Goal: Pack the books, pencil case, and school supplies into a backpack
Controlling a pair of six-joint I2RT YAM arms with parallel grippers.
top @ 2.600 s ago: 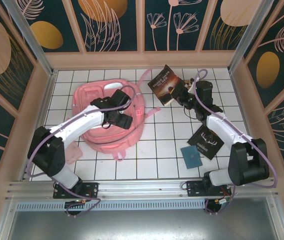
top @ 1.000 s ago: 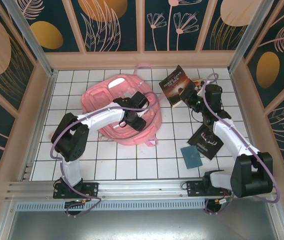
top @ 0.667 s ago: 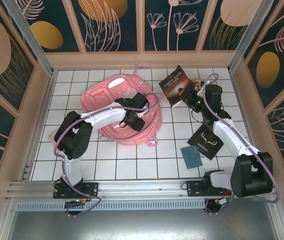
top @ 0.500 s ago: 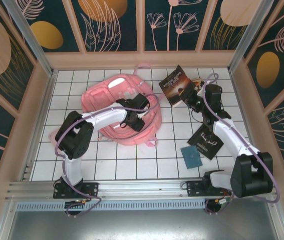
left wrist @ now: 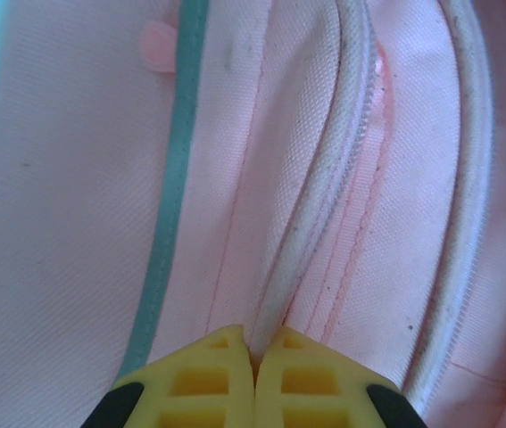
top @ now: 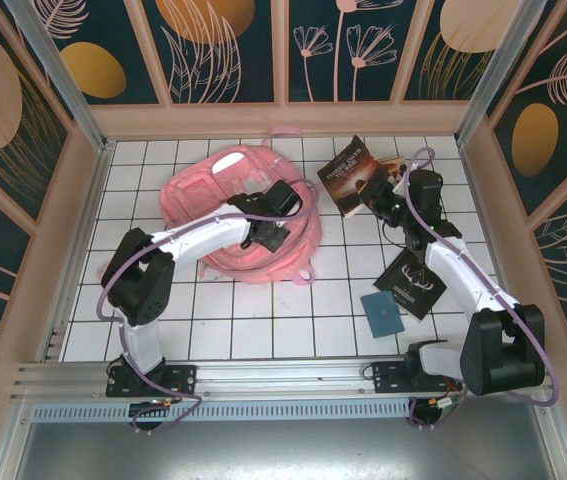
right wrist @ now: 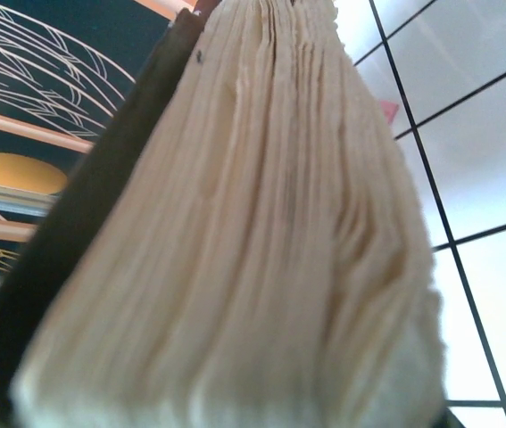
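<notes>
I should lift the white piped seam with my left gripper before my right gripper slides the dark brown book inside, because the pink backpack's opening is lying flat and closed.
The pink backpack lies flat on the tiled floor, left of centre. My left gripper rests on its right half, and its yellow fingertips are shut on a white piped seam of the pink backpack. My right gripper is shut on the dark brown book, holding it tilted above the floor at the back right. That book's page edges and dark cover hide the fingers in the right wrist view. A black book lies flat near the right arm.
A small teal flat item lies just in front of the black book. Wooden-framed walls close in the back and both sides. A loose pink strap reaches the back wall. Open white tiles lie in front of the backpack.
My left gripper has closed on the backpack's seam, and the backpack has shifted a little toward the back right. The right arm still holds the brown book, barely moved.
</notes>
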